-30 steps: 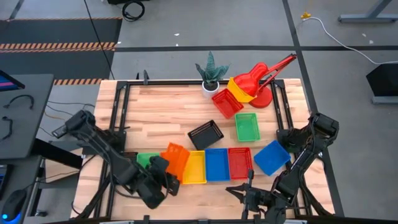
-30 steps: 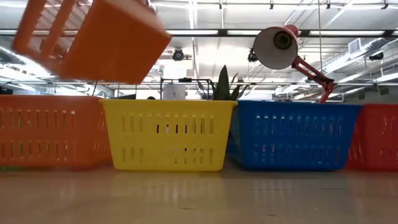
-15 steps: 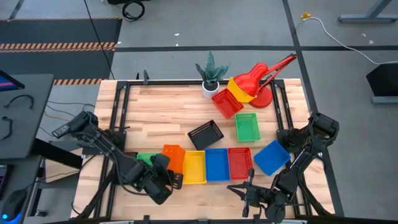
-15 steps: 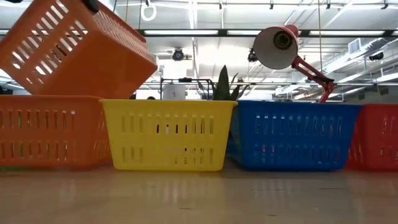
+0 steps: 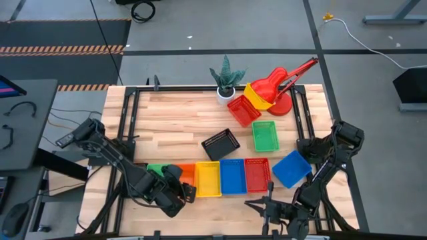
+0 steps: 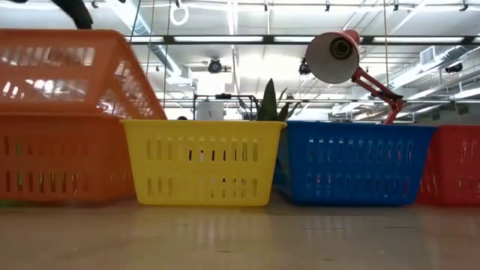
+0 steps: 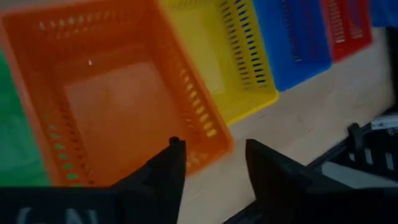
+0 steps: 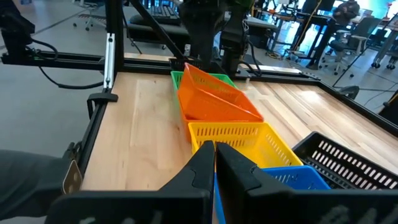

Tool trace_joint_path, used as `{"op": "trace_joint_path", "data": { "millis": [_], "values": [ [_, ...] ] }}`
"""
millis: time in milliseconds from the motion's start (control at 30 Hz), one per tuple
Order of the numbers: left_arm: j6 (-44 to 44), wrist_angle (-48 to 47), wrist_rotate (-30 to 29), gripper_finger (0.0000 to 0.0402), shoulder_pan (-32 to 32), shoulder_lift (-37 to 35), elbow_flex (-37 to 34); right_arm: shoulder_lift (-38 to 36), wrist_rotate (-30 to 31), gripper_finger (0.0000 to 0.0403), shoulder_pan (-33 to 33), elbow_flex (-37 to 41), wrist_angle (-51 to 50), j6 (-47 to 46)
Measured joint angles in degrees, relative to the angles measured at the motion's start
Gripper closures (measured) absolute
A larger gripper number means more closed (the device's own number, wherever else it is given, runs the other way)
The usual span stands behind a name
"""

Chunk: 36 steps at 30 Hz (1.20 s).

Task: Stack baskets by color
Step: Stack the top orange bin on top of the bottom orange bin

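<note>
I expect the upper orange basket (image 7: 118, 102) to settle into the lower one when I press down, because the slanted rim (image 7: 198, 84) stands above the yellow basket.
A row of baskets runs along the table's near side: green (image 5: 155, 171), orange (image 5: 187, 171), yellow (image 5: 208, 179), blue (image 5: 233, 176) and red (image 5: 257, 174). A second orange basket (image 6: 67, 75) sits slanted in the lower orange one (image 6: 60, 161). My left gripper (image 7: 211, 158) hangs open over that stack's near wall, one finger above the inside and one outside it. At the near edge by the red basket, my right gripper (image 8: 215, 163) is shut and holds nothing. Farther back are a black basket (image 5: 221, 144), a green one (image 5: 265, 135) and a red one (image 5: 243, 110).
A loose blue basket (image 5: 291, 168) lies tilted at the right. Yellow and red baskets (image 5: 261, 92) lean on the red desk lamp (image 5: 288, 83) at the far right, next to a potted plant (image 5: 226, 81). Bare wood shows at the far left.
The upper orange basket was tilted in the air over the row's left end. It has come down and turned more level, and now sits in the orange basket below. My left gripper has moved slightly toward the row with it.
</note>
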<state>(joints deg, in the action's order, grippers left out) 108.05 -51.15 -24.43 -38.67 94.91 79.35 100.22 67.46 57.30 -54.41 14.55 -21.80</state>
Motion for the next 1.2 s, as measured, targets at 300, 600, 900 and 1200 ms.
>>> {"op": "trace_joint_path", "data": {
  "millis": [300,600,900,1200],
  "values": [
    [-29.24,0.74,3.61,0.0227,3.14,-1.2,6.62,0.0,0.02,0.0383,0.12,0.0,0.02,-0.02],
    [-49.94,5.97,24.1,0.0316,0.82,4.16,8.16,0.0,0.02,0.0383,-0.21,0.0,0.51,0.02],
    [-46.32,3.02,22.57,0.0395,2.93,9.89,6.19,0.0,0.0,0.0383,-0.42,0.0,0.86,0.35],
    [-37.08,-6.32,18.45,0.0391,2.79,9.49,6.17,0.0,0.0,0.0383,-0.44,0.0,1.09,0.35]
  ]
}}
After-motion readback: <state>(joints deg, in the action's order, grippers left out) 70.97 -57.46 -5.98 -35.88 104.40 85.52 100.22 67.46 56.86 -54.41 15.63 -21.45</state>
